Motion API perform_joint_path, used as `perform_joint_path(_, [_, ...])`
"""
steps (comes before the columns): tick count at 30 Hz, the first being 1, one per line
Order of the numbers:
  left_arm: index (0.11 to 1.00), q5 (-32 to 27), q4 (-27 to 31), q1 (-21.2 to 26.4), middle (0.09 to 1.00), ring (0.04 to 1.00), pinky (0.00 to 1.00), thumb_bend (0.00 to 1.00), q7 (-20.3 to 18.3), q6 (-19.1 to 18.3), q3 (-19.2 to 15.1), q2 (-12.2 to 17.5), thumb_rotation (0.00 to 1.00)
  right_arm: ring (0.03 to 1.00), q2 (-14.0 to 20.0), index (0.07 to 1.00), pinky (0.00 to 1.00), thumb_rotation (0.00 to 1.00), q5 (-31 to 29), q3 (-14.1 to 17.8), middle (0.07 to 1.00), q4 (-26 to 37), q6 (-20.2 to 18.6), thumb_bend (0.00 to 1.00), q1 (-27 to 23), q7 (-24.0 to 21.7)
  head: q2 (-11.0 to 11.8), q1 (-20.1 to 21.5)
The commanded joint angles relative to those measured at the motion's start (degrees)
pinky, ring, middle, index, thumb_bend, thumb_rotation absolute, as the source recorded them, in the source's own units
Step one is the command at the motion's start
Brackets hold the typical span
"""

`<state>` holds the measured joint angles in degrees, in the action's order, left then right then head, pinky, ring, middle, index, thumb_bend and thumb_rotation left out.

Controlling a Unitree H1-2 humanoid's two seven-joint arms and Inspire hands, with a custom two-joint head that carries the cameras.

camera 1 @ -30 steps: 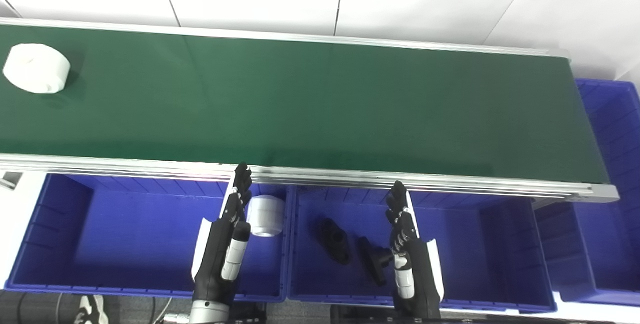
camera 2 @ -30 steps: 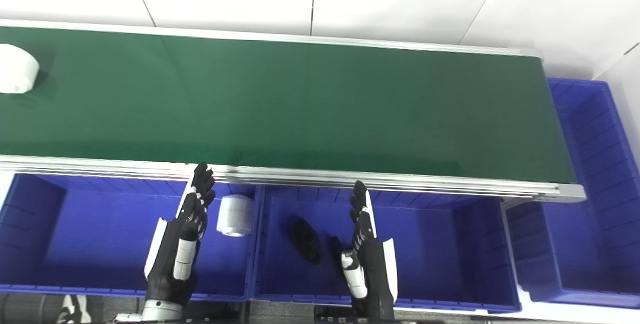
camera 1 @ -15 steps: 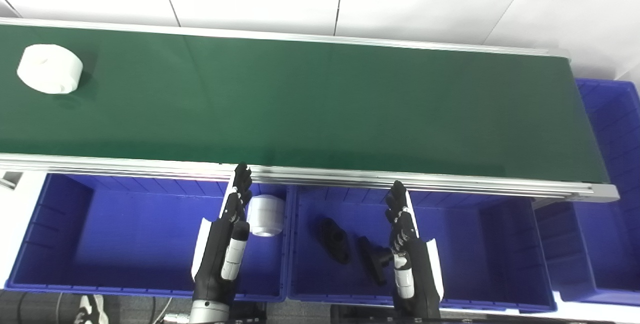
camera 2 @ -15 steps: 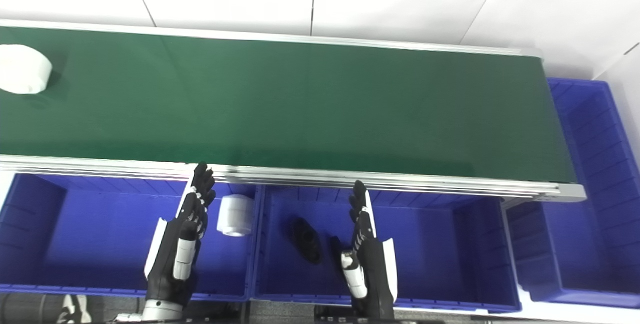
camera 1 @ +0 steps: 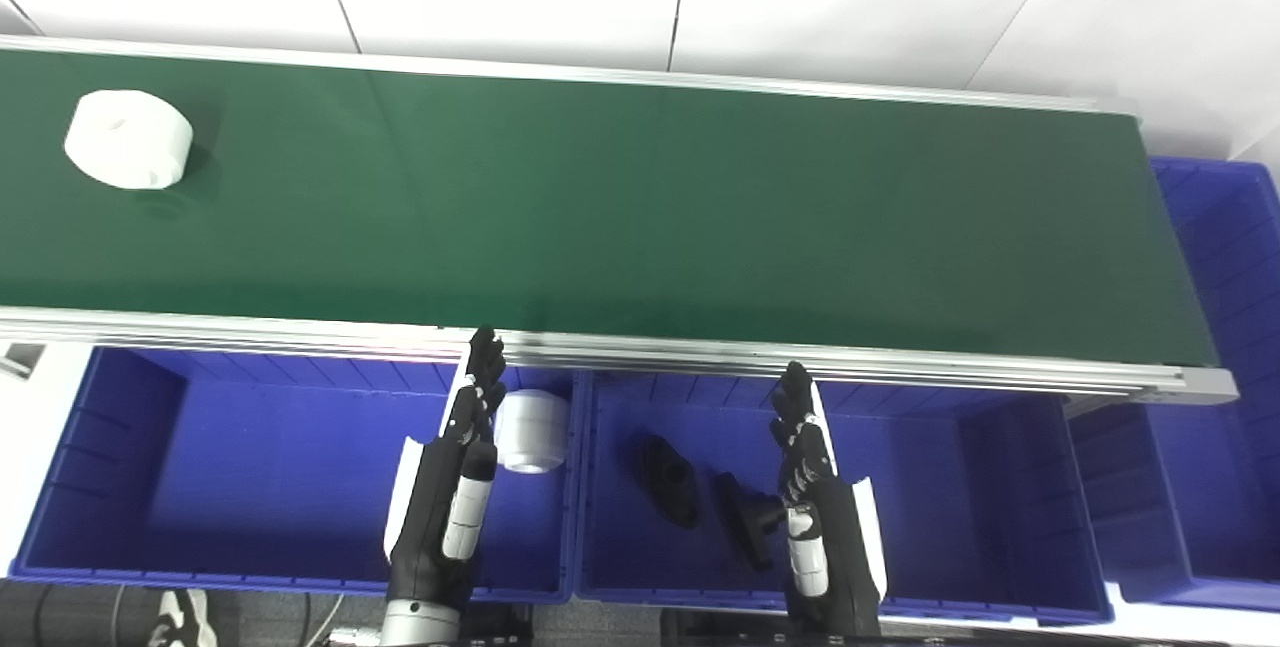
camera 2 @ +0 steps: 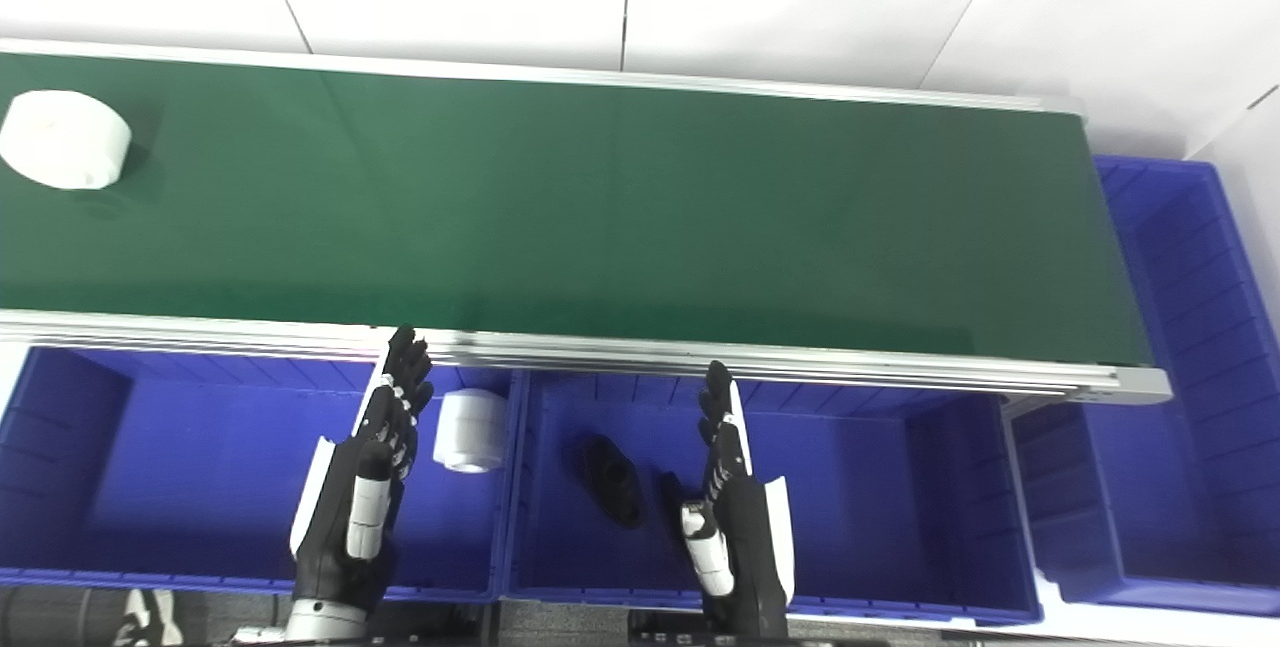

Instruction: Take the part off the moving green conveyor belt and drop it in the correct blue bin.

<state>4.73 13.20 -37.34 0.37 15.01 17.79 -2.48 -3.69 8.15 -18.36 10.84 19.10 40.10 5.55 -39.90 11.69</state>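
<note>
The white part (camera 1: 128,139) has rounded sides (camera 1: 86,148), so I expect it to roll up next to the white cylinder when I drop it into the blue bin.
A white cylindrical part (camera 1: 128,140) lies on the green conveyor belt (camera 1: 640,207) at its far left; it also shows in the right eye view (camera 2: 64,140). My left hand (camera 1: 450,487) is open and empty, held over the left blue bin (camera 1: 200,467) below the belt's near rail. My right hand (camera 1: 815,517) is open and empty over the middle blue bin (camera 1: 960,507). Both hands are far from the part.
A white cylinder (camera 1: 530,430) lies in the left bin's right corner. Two black parts (camera 1: 668,479) (camera 1: 748,517) lie in the middle bin. Another blue bin (camera 1: 1225,347) stands at the belt's right end. A white wall runs behind the belt.
The white part has travelled to the right along the belt. Both hands have stayed where they were.
</note>
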Motion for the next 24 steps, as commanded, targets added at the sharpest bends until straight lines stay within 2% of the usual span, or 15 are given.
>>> perform_joint_path(1, [1.0,0.15,1.53,-0.43,1.0,1.0,1.0,0.9,-0.36,1.11,0.42,-0.22,1.0,1.0,-1.1,1.0,1.0,0.97,0.16,-0.6,1.0,1.33,0.37,0.93,0.28,-0.38,-0.06,-0.04])
perform_joint_path(19, [1.0,0.17,0.46,0.03,1.0,1.0,1.0,0.87,-0.27,1.88,0.44,-0.43,1.0,1.0,-0.73,1.0,1.0,0.95,-0.66,-0.34,1.0,0.59,0.42,0.92,-0.21,-0.79,0.32,-0.61])
perform_joint_path(24, [1.0,0.48,-0.26,0.12,1.0,1.0,1.0,0.87,-0.14,2.34,0.64,-0.66,1.0,1.0,-0.41,1.0,1.0,0.96,-1.12,0.0,1.0,-0.1,0.74,0.92,-0.49,-0.91,1.32,-1.81])
